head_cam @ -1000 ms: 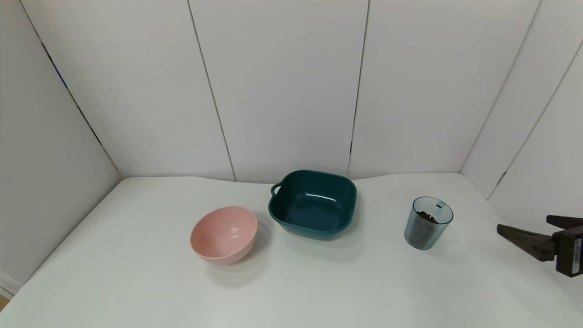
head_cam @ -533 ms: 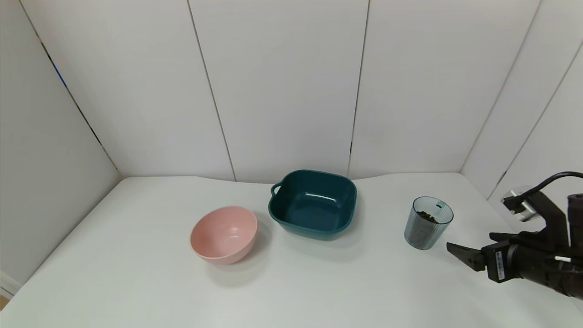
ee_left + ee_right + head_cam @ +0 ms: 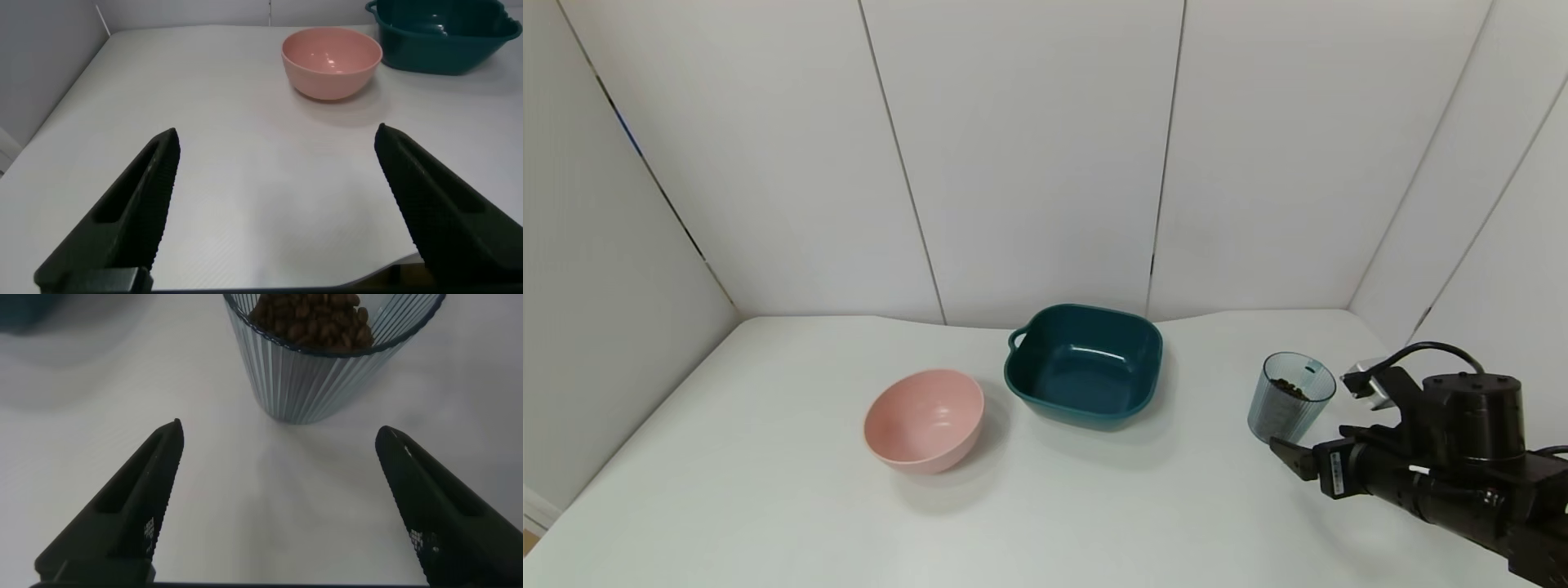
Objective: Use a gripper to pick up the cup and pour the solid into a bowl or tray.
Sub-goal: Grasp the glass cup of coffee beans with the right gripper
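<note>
I expect the brown coffee beans to slide along the cup's side and some of them to fall out when I tip the cup, because they are loose below the cup's open rim.
The ribbed blue-grey cup stands upright on the right of the white table, with brown coffee beans inside. In the right wrist view the cup and its coffee beans sit just ahead of my right gripper. That gripper is open and empty, and its jaws are short of the cup's wall. In the head view my right gripper is low over the table, just in front and to the right of the cup. The empty dark teal dish is at centre back. My left gripper is open and empty near the table's front edge.
An empty round pink bowl sits to the left of the teal dish, and shows in the left wrist view beside the dish. White wall panels close in the back and both sides of the table.
My right gripper has come in from the right edge toward the cup, moving left and staying open. The cup, the dish and the pink bowl have not moved.
</note>
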You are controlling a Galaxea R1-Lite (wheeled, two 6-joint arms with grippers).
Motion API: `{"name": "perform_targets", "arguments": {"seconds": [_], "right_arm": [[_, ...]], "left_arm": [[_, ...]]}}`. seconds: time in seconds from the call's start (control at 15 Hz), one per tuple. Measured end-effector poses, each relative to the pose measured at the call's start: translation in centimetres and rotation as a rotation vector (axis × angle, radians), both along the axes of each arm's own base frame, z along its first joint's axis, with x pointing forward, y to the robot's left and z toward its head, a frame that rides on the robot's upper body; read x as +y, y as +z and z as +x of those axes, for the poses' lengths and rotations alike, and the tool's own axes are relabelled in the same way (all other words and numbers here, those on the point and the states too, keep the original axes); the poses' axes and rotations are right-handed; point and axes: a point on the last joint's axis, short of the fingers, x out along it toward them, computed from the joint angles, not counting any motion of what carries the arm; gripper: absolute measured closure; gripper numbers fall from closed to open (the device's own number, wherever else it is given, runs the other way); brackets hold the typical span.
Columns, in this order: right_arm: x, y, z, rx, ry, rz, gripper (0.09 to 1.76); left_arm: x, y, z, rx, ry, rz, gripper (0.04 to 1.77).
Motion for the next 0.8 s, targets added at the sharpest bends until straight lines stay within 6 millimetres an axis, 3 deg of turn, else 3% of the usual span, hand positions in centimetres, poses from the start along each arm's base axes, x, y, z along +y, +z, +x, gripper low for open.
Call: {"name": "perform_targets", "arguments": {"seconds": [0.47, 0.8], "right_arm": [[0.2, -2.9, 2.7, -0.103, -0.033, 0.015, 0.14], [0.3, -3.3, 4.0, -0.133, -0.06, 0.009, 0.14]], "left_arm": [[0.0, 0.0, 0.0, 0.0, 0.0, 0.0, 0.09], [0.0, 0.0, 0.0, 0.0, 0.0, 0.0, 0.09]]}}
